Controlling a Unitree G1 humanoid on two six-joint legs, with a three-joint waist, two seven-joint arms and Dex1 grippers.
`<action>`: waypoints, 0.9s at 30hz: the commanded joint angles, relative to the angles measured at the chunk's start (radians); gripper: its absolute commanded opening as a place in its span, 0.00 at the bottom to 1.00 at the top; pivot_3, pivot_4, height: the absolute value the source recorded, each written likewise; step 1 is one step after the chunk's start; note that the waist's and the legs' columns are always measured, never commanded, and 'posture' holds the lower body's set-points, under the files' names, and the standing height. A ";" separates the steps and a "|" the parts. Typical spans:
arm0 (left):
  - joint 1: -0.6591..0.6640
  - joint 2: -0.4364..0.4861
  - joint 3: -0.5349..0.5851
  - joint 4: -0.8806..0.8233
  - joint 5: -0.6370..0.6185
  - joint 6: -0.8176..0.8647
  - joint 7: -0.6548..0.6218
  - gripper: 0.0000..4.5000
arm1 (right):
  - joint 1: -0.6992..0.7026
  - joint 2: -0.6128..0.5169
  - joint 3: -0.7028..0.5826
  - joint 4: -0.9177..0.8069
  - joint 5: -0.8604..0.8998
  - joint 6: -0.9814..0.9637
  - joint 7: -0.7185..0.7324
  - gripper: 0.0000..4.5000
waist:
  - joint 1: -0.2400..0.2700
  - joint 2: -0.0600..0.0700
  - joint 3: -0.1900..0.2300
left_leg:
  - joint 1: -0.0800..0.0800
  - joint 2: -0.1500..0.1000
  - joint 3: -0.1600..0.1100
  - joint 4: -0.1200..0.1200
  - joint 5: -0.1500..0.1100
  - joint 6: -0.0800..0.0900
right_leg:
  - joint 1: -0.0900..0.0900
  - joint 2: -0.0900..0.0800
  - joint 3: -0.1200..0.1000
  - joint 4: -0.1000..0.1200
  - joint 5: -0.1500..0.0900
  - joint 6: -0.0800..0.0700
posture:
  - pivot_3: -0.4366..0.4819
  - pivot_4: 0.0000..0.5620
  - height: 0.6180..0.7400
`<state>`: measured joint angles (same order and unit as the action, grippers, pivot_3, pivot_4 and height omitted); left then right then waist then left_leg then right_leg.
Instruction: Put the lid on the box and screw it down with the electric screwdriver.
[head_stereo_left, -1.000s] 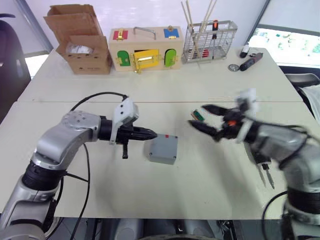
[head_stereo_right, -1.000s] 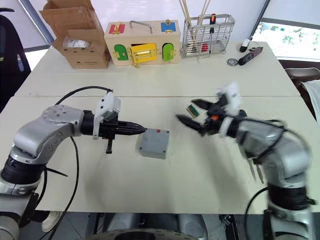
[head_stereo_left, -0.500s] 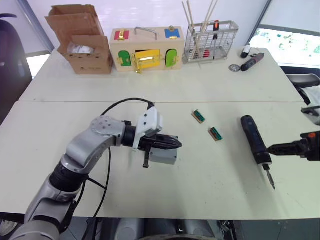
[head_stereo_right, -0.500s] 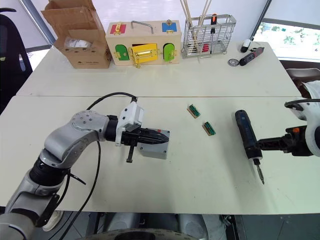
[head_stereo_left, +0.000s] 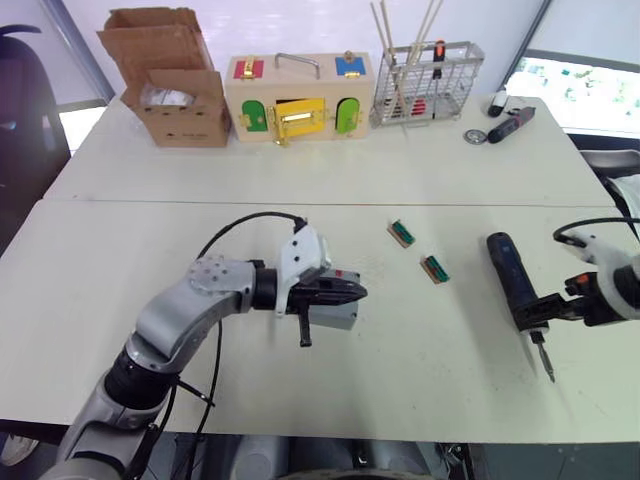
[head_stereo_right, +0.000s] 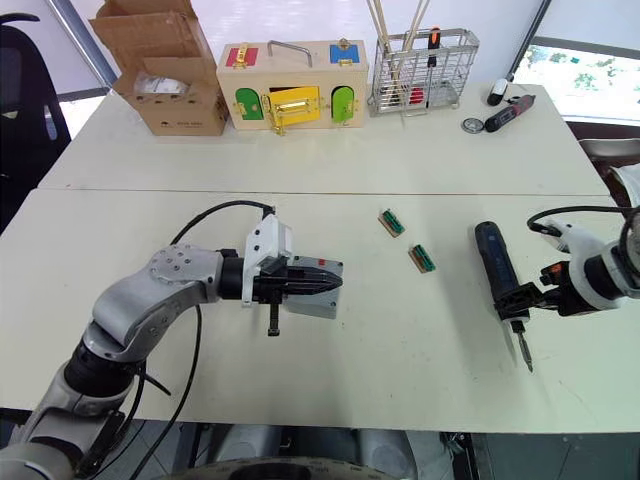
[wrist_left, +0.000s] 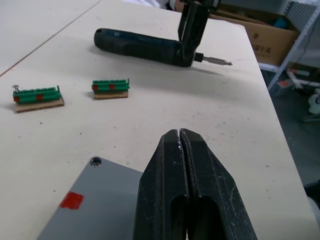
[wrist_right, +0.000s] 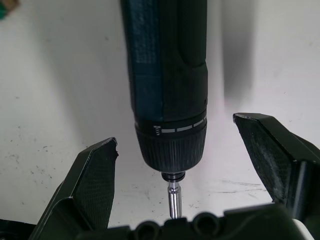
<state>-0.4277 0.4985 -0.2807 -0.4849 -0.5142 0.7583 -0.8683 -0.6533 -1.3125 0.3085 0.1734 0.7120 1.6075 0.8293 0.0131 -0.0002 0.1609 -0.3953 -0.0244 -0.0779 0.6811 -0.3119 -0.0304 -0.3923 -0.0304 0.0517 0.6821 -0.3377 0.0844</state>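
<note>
My right gripper will make the screwdriver's long handle swing upright above it, with the screwdriver's bit pointing down, when it lifts the screwdriver, because its fingers are on both sides of the collar.
The grey box sits at mid-table with the flat grey lid lying on top, a red mark and a corner screw hole showing. My left gripper is shut, its fingers hovering above the lid. The dark blue electric screwdriver lies on the table to the right, bit toward the near edge. My right gripper is open, one finger on each side of the screwdriver's collar, not clamped on it.
Two small green terminal blocks lie between box and screwdriver. At the back stand a cardboard box, a wooden box with coloured doors, a wire basket and a black-and-red tool.
My left gripper moved from beside the box to above its lid and stayed there. My right gripper swung out right, then came in around the screwdriver's collar.
</note>
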 joint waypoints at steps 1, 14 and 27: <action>0.020 -0.009 0.020 -0.045 -0.016 -0.001 0.031 0.00 | -0.027 0.014 0.035 0.043 -0.065 -0.015 0.009 0.95 | 0.000 0.000 0.000 | 0.000 0.000 0.000 0.000 0.000 0.000 | 0.000 0.000 0.000 0.000 0.000 0.000 | 0.48 0.27 1.00; 0.034 -0.009 0.011 -0.023 -0.005 -0.024 0.041 0.00 | -0.003 0.058 0.055 0.050 -0.174 -0.063 0.022 0.39 | 0.000 -0.002 -0.001 | 0.001 0.000 0.000 0.002 0.000 0.000 | 0.002 0.000 -0.001 0.000 0.000 0.000 | 0.48 0.27 1.00; 0.017 0.056 0.042 0.056 0.004 -0.071 -0.038 0.00 | -0.025 0.183 -0.312 0.133 -0.090 0.007 -0.074 0.39 | -0.013 -0.008 0.000 | 0.002 0.000 -0.001 0.001 0.000 0.000 | 0.003 0.001 -0.001 0.000 0.000 0.000 | 0.48 0.27 1.00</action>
<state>-0.3984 0.5448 -0.2758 -0.4263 -0.5059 0.7113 -0.8867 -0.6221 -1.1461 0.1014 0.2811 0.5732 1.6088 0.7692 0.0004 -0.0080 0.1608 -0.3931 -0.0241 -0.0780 0.6824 -0.3119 -0.0305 -0.3899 -0.0295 0.0517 0.6825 -0.3374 0.0841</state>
